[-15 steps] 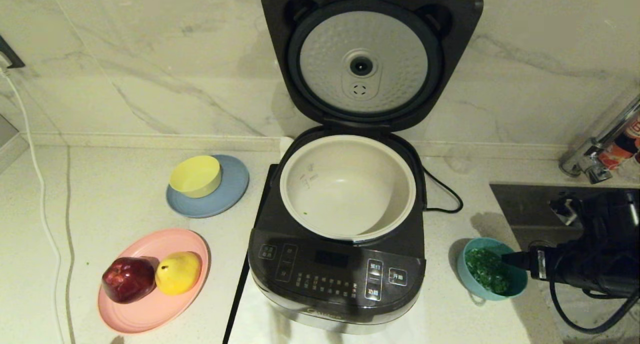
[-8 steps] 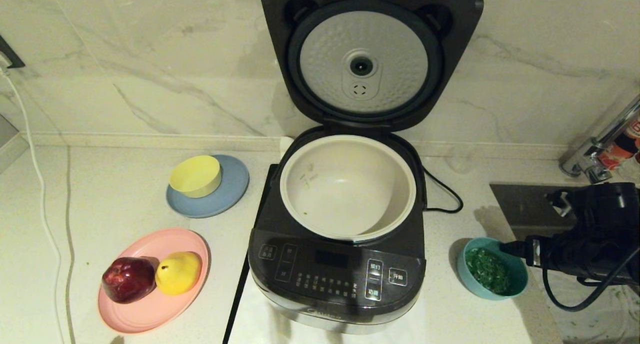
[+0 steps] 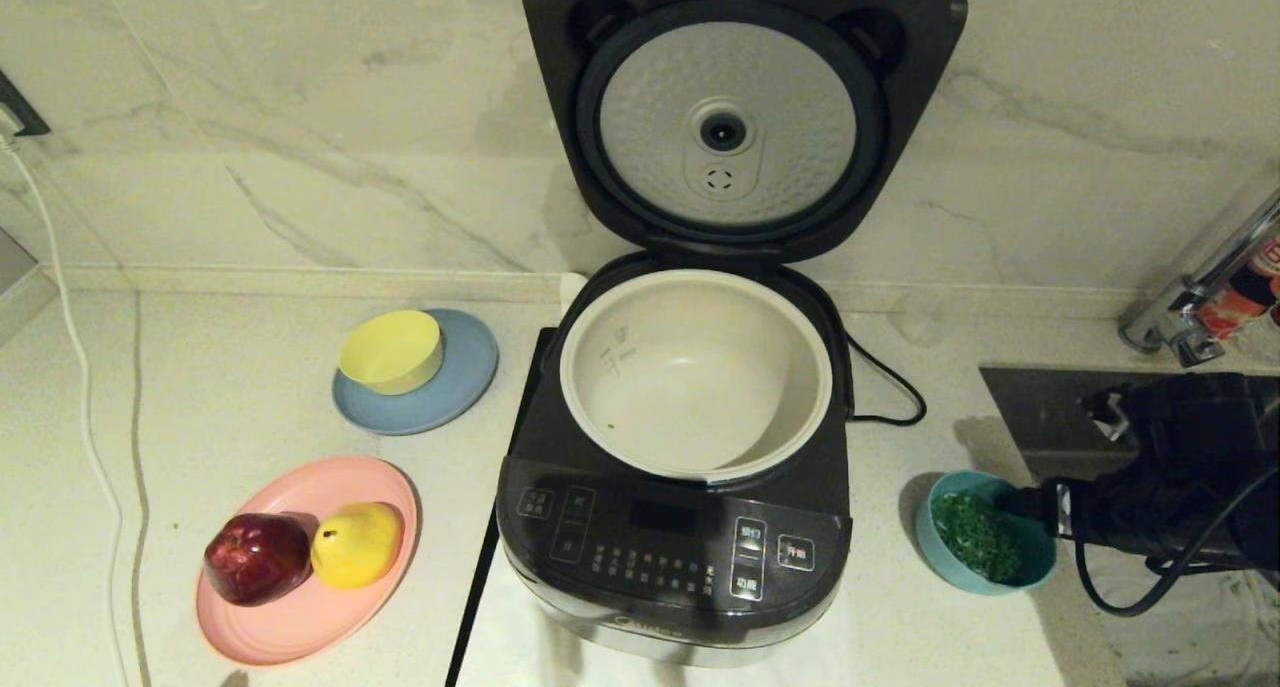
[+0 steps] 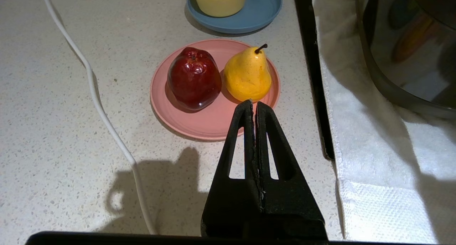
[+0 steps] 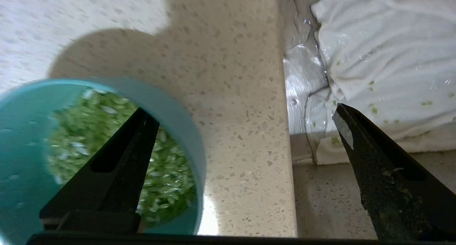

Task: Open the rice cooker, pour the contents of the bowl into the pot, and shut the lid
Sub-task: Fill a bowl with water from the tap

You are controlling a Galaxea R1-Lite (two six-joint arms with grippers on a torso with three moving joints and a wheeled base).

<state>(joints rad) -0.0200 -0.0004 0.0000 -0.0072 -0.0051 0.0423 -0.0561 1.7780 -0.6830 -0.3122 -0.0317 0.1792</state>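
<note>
I expect the green contents (image 3: pixel 979 537) to pour out with the water when I tip the teal bowl over the rice cooker's pot, because they lie as small, loose grains (image 5: pixel 170 183).
The black rice cooker (image 3: pixel 675 557) stands mid-counter with its lid (image 3: pixel 740 117) raised against the wall, silver inner plate facing me. The cream pot (image 3: pixel 695 372) sits inside, bare but for a green speck. Right of the cooker is the teal bowl (image 3: pixel 985 532) holding the small green grains (image 3: pixel 975 539). My right gripper (image 5: pixel 238 107) is open at the bowl's right side. One finger (image 5: pixel 117 163) hangs over the green grains inside the rim; the other finger (image 5: pixel 384 166) is outside, toward the sink. My left gripper (image 4: pixel 253 103) is shut and empty, parked above the counter near the pink plate.
A yellow bowl (image 3: pixel 392 351) sits on a blue-grey plate (image 3: pixel 460 387) left of the cooker. A pink plate (image 3: pixel 300 607) holds a red apple (image 3: pixel 257 557) and a yellow pear (image 3: pixel 357 544). A white cable (image 3: pixel 85 407) runs down the left. The sink (image 3: pixel 1040 407) and tap (image 3: pixel 1200 297) are at right.
My right arm has shifted a little toward the wall, its finger staying over the right part of the bowl, inside the rim. The bowl has barely moved.
</note>
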